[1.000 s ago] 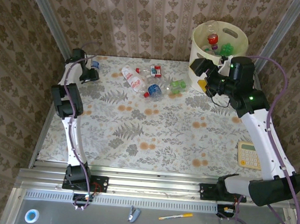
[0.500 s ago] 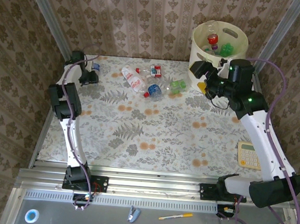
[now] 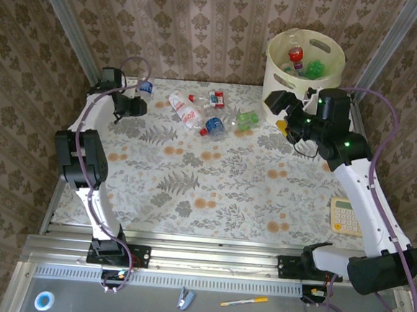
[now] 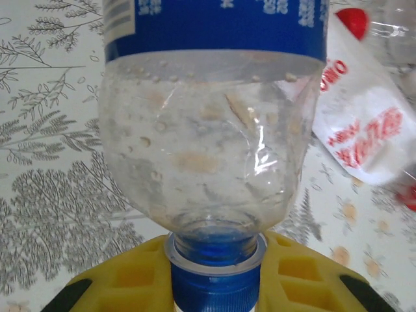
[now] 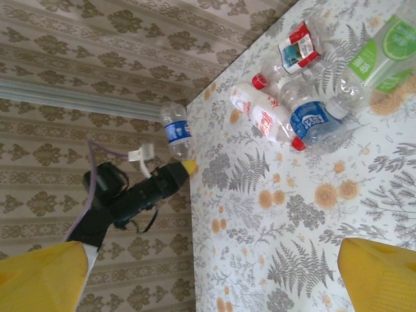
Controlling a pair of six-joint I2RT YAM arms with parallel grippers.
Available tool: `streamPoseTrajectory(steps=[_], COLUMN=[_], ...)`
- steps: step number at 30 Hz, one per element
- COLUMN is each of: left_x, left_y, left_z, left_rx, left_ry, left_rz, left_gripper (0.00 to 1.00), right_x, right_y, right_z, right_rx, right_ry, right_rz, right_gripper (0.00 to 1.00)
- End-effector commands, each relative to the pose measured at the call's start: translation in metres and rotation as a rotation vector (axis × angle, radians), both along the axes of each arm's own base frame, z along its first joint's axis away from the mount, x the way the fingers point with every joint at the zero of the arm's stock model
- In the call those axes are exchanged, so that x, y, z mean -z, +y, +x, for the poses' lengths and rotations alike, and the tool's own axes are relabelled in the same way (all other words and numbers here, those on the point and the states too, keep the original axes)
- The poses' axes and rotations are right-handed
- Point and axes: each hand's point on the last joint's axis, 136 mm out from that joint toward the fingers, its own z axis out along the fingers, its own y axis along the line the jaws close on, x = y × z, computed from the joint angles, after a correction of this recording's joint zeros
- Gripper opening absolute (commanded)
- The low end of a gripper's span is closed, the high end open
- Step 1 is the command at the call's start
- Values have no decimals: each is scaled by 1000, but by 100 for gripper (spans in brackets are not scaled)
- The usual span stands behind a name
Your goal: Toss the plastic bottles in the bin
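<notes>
My left gripper is holding the blue-labelled bottle by its neck point(image 4: 216, 239) and the bottom is free, so my right gripper should keep going open toward that bottom point(image 5: 173, 112) and close around it.
My left gripper point(image 3: 138, 98) is shut on the neck of a clear blue-labelled bottle point(image 3: 147, 87), held off the table at the far left. In the left wrist view the yellow fingers point(image 4: 305, 273) clamp just under the blue cap, and the bottle point(image 4: 208, 162) hangs in front of the camera. The right wrist view shows the same bottle point(image 5: 175, 133). Several bottles lie mid-table: white-and-red point(image 3: 185, 111), red point(image 3: 217, 97), blue point(image 3: 213, 125), green point(image 3: 246, 118). The bin point(image 3: 286, 83) stands far right with bottles inside. My right gripper point(image 3: 277, 109) hangs open in front of the bin, holding nothing.
A pale yellow calculator point(image 3: 347, 215) lies near the table's right edge. Wallpapered walls close in the left, back and right sides. The near half of the floral table point(image 3: 213, 192) is bare.
The left gripper finished shutting on the blue-labelled bottle, then carried it up and to the right. The right gripper barely moved, staying in front of the bin.
</notes>
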Motion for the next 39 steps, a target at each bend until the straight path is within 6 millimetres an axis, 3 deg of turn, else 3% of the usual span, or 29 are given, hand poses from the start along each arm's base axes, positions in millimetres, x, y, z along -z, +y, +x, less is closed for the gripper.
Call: streamPoseTrajectory(steps=[1, 5, 10, 17, 20, 22, 30, 39], left_x=[-31, -56, -77, -92, -91, -93, -98, -100], left_y=[-29, -66, -128, -191, -209, -220, -265, -293], left_z=[-20, -49, -86, -126, -137, -145, -175, -195], left_rx=[91, 178, 309, 444, 497, 530, 676, 790], left_ry=[-68, -107, -117, -106, -95, -89, -64, -32], left_rz=[-29, -73, -164, -242, -239, -252, -301, -348], left_gripper=[0, 0, 0, 0, 0, 0, 0, 0], right_x=[-2, 0, 4, 4, 5, 17, 33, 45], right_y=[-1, 2, 12, 34, 43, 49, 71, 73], right_z=[1, 8, 21, 37, 39, 45, 46, 49], right_rx=[20, 6, -28, -103, -136, -153, -220, -213], right_ry=[-22, -22, -24, -42, -48, -19, 9, 26], right_rz=[3, 6, 34, 74, 84, 82, 56, 35], right_gripper=[100, 100, 100, 100, 100, 100, 100, 100])
